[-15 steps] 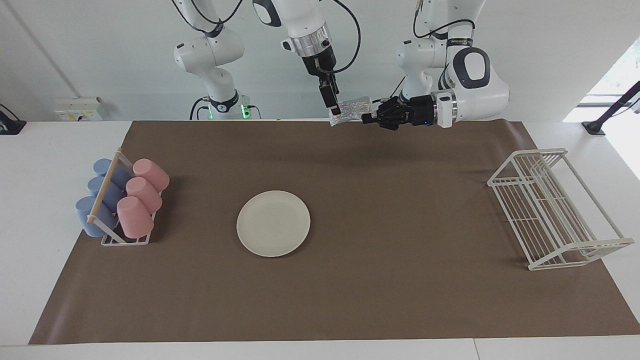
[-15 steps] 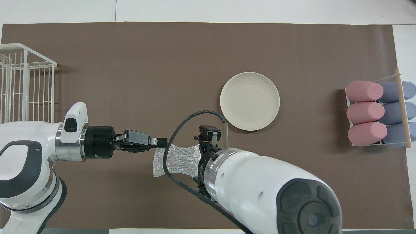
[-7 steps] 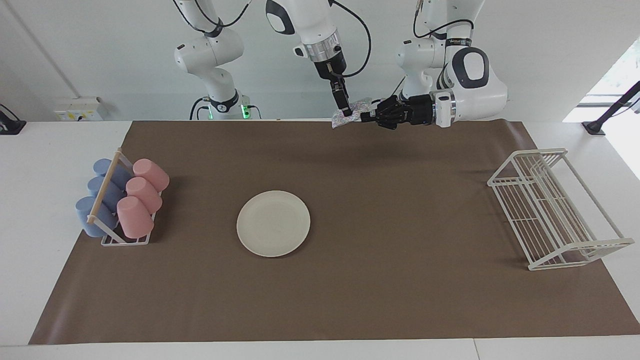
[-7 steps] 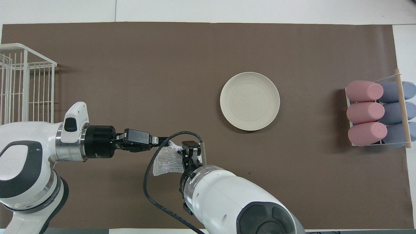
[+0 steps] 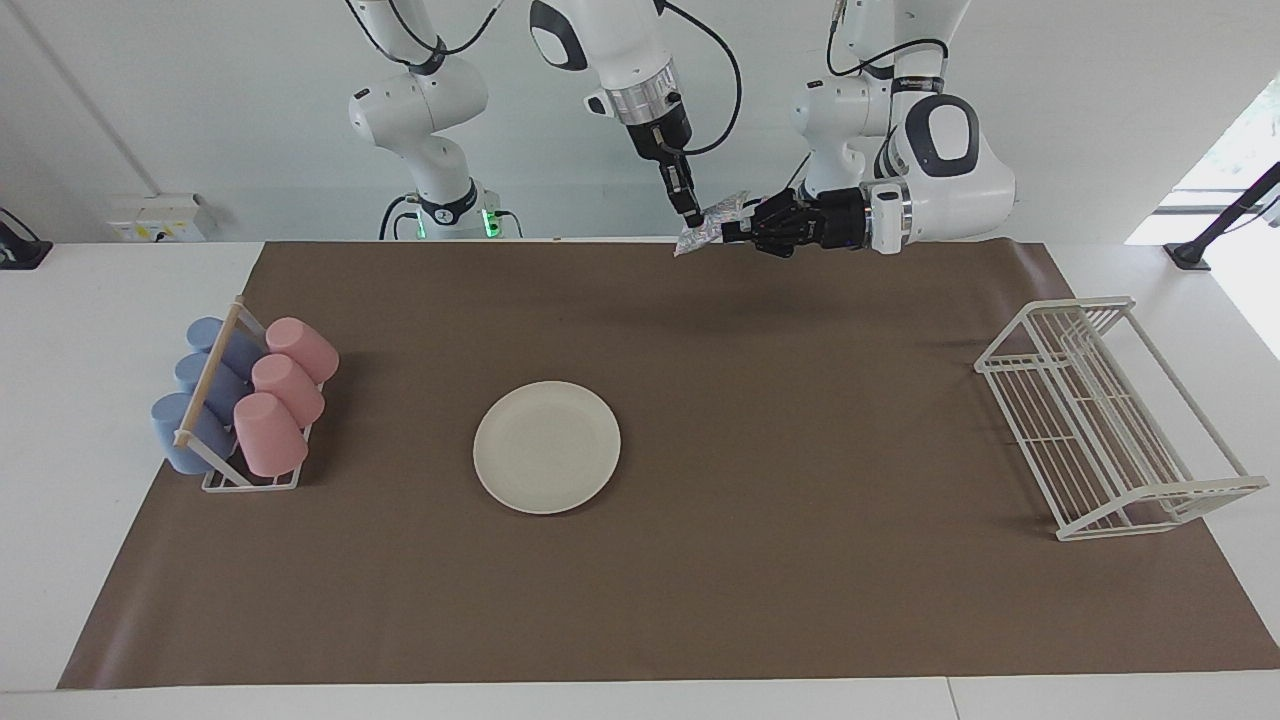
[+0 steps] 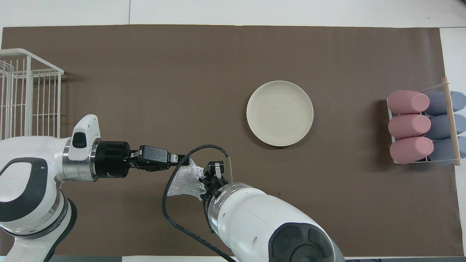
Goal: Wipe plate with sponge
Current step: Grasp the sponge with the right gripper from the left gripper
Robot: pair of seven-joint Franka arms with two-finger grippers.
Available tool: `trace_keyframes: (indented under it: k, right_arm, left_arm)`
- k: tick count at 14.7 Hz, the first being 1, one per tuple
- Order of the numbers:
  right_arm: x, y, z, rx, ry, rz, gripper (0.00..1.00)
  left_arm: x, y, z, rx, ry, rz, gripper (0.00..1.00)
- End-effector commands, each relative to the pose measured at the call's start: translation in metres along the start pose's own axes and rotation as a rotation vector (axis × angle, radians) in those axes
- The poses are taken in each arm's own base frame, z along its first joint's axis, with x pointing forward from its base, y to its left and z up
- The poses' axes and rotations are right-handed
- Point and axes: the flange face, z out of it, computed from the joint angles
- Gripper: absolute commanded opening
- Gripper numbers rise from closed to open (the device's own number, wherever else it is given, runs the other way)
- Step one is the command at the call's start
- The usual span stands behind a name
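Both grippers are closed on the silvery sponge (image 6: 186, 180). My left gripper should open and move away before my right gripper takes the sponge to the plate (image 6: 280, 113).
The cream-white plate (image 5: 547, 447) lies flat on the brown mat, toward the right arm's end of its middle; it also shows in the overhead view (image 6: 280, 113). The silvery sponge (image 5: 705, 228) hangs crumpled in the air over the mat's edge by the robots, well apart from the plate. It also shows in the overhead view (image 6: 185, 178). My left gripper (image 5: 730, 232) reaches in level and is shut on one end of it. My right gripper (image 5: 692, 215) comes down from above and is shut on its other end.
A white wire rack (image 5: 1110, 420) stands at the left arm's end of the mat. A small rack of pink and blue cups (image 5: 240, 400) lies at the right arm's end. The brown mat (image 5: 800, 560) covers the table.
My right gripper has moved toward my left gripper, and the sponge, stretched flat between them before, has bunched up. The left arm has barely moved. The plate has not moved.
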Motion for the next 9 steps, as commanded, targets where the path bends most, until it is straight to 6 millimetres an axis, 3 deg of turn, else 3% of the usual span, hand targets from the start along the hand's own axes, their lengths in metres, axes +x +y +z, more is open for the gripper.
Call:
trace_keyframes:
  k: [1, 9]
  right_arm:
    - [0.0005, -0.0037, -0.0001, -0.001, -0.017, -0.013, 0.00]
    - [0.0031, -0.0045, 0.0005, -0.009, -0.009, -0.034, 0.00]
  left_arm:
    - [-0.0042, -0.0009, -0.0032, -0.022, -0.002, 0.004, 0.00]
    - [-0.0049, 0.0001, -0.0045, -0.015, -0.004, 0.005, 0.00]
